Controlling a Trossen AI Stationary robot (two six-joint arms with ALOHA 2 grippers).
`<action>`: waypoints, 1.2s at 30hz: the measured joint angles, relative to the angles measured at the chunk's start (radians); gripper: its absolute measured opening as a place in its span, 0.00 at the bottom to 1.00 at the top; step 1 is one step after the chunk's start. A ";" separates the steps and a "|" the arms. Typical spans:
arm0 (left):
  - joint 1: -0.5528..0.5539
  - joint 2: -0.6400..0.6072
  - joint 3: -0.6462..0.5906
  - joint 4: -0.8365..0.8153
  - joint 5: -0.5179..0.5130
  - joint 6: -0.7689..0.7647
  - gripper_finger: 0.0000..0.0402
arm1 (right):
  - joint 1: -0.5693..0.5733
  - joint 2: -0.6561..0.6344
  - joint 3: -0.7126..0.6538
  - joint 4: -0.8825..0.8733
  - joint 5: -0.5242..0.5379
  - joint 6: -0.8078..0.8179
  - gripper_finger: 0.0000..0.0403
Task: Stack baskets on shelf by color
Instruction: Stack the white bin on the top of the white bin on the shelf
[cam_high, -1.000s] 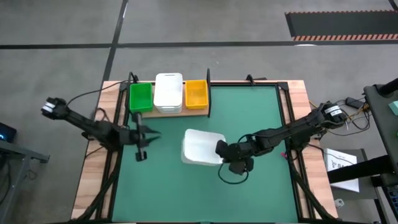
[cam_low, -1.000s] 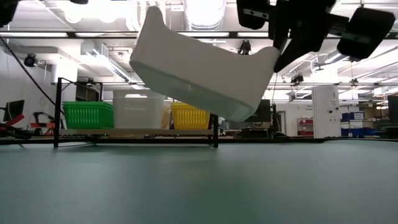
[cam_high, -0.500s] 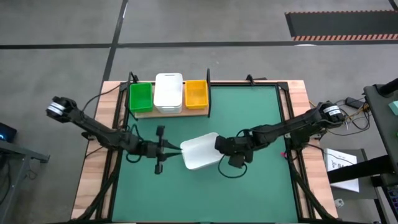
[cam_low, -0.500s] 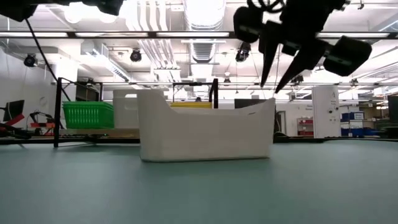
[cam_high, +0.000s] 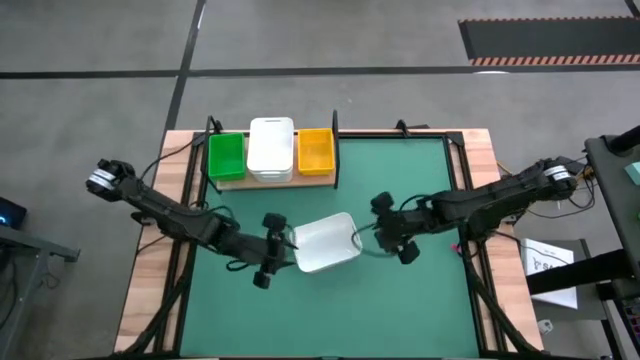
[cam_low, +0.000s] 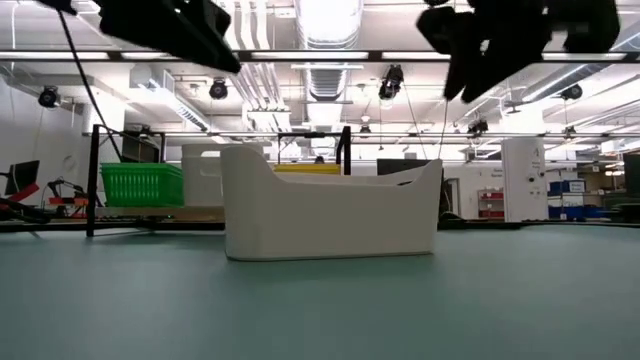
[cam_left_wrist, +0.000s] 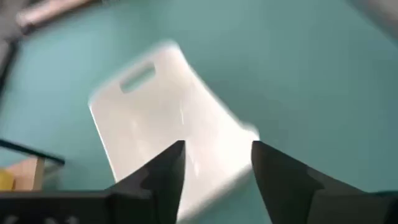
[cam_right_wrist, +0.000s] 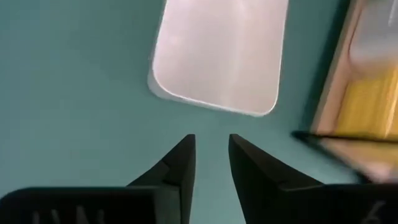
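Observation:
The white stack (cam_high: 271, 146) is far from my right gripper, so my left gripper should grab the white basket by its nearer end (cam_high: 300, 248) and bring it to the stack.
A white basket (cam_high: 326, 243) stands upright on its bottom on the green mat (cam_high: 400, 310), open side up; it also shows in the low view (cam_low: 330, 212). The wooden shelf (cam_high: 270, 180) at the far side holds a green basket (cam_high: 226, 156), a white stack (cam_high: 271, 148) and a yellow basket (cam_high: 316, 150). My left gripper (cam_high: 290, 244) is open and hovers over the white basket's left end (cam_left_wrist: 149, 118), clear of it. My right gripper (cam_high: 366, 233) is open just right of the basket (cam_right_wrist: 217, 56) and touches nothing.
The shelf's black posts (cam_high: 334, 150) stand at its ends. The mat's near half (cam_high: 330, 320) lies bare. The table's wooden rims (cam_high: 150, 290) run along the left and right sides. The low view shows the room behind the shelf (cam_low: 220, 210).
My right gripper has set the tilted, lifted white basket down on the mat, let go, and drawn back toward the table's right edge. The basket now stands level. My left gripper has travelled toward the right to the basket's left end.

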 joint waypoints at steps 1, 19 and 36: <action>0.001 0.019 0.037 -0.080 0.005 0.018 0.43 | 0.000 -0.018 -0.002 -0.008 -0.021 0.058 0.22; 0.116 0.339 0.180 -0.213 0.227 0.337 0.38 | 0.075 -0.114 -0.140 0.072 -0.196 0.413 0.16; -0.037 0.240 0.421 -0.410 0.155 0.093 0.00 | 0.118 -0.116 -0.143 0.164 -0.095 0.277 0.16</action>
